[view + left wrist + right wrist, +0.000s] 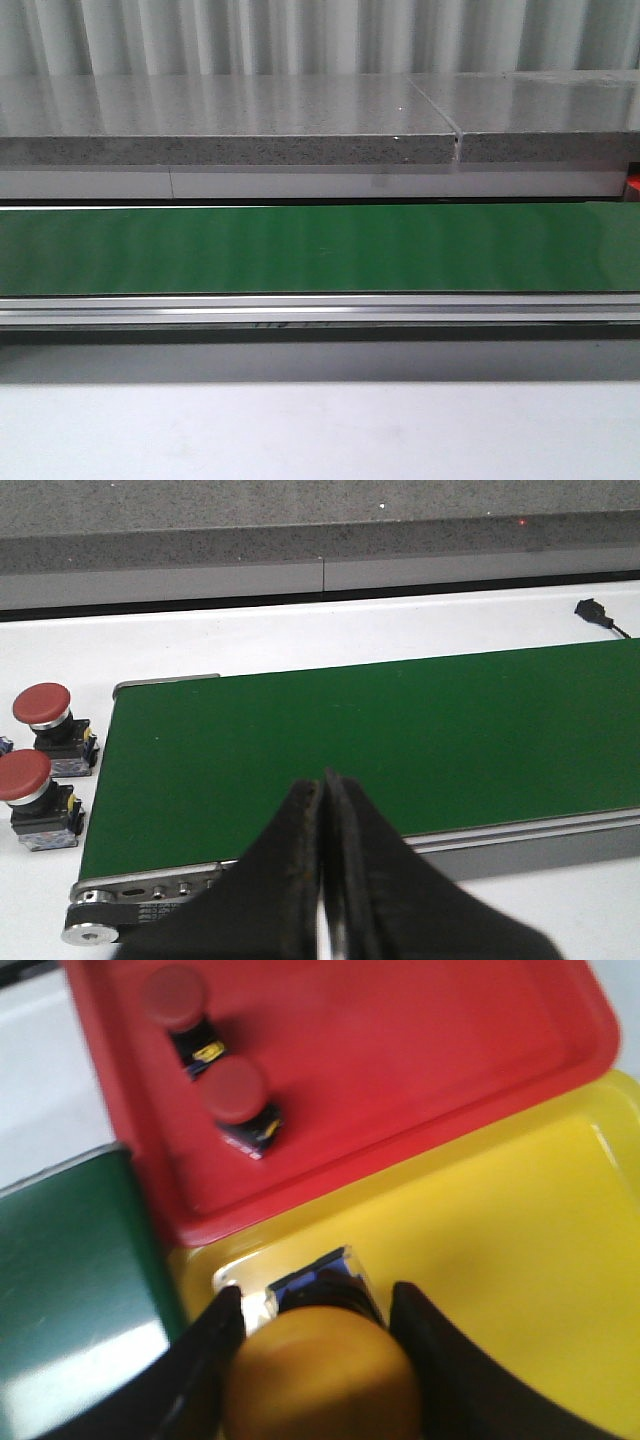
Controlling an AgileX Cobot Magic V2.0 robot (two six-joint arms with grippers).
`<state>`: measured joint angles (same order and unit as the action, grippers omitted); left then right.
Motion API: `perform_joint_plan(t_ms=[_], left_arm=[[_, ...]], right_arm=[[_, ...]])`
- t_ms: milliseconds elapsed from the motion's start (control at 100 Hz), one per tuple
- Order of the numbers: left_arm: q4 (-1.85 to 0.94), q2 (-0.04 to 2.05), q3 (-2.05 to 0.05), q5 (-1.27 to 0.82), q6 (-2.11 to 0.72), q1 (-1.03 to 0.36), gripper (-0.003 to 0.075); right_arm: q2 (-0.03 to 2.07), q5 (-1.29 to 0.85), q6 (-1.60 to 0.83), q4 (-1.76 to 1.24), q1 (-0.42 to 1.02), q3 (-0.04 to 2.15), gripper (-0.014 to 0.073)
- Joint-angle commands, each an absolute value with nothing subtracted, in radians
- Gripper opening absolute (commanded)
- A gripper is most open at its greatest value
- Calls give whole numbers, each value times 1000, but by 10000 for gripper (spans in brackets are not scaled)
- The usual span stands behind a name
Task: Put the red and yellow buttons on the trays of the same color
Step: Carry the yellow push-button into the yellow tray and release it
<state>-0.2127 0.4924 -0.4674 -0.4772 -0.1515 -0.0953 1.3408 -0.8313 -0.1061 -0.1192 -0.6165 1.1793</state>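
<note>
My right gripper should keep going down until the yellow button's base (316,1272), which hangs over the yellow tray's clear bottom (455,1235), touches it, and then let go.
A yellow button (320,1380) with a blue-and-black base sits between the fingers of my right gripper (316,1295), which is shut on its cap just above the yellow tray (520,1260), near that tray's corner. The red tray (420,1050) lies beside it and holds two red buttons (172,998) (235,1090) standing upright. Two more red buttons (42,705) (22,775) stand upright on the white table beside the end of the green belt. My left gripper (323,780) is shut on nothing over the near edge of that belt. Neither gripper shows in the front view.
The green conveyor belt (400,740) runs across the table with a metal frame and end roller (90,932). It also crosses the front view as a green belt (320,250), behind which a grey speckled counter (230,120) rises. A black cable plug (592,610) lies beyond the belt.
</note>
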Motion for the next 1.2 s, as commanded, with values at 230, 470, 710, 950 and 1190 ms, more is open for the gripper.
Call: perform_joint_plan(t_ms=[230, 470, 710, 950, 1190], left_arm=[[-231, 493, -495, -397, -151, -105, -20], [-231, 493, -495, -397, -151, -105, -20], [-231, 493, -495, -397, -151, -105, -20], [-231, 493, -495, -397, -151, -105, -20], [-231, 493, -495, -397, -151, -105, -20]], right_arm=[[1450, -727, -58, -123, -703, 1205, 43], [1579, -705, -58, -121, -714, 1205, 43], [1662, -692, -58, -115, -714, 1205, 43], [1718, -688, -58, -101, -714, 1205, 43], [1730, -690, -58, -84, -714, 1205, 48]])
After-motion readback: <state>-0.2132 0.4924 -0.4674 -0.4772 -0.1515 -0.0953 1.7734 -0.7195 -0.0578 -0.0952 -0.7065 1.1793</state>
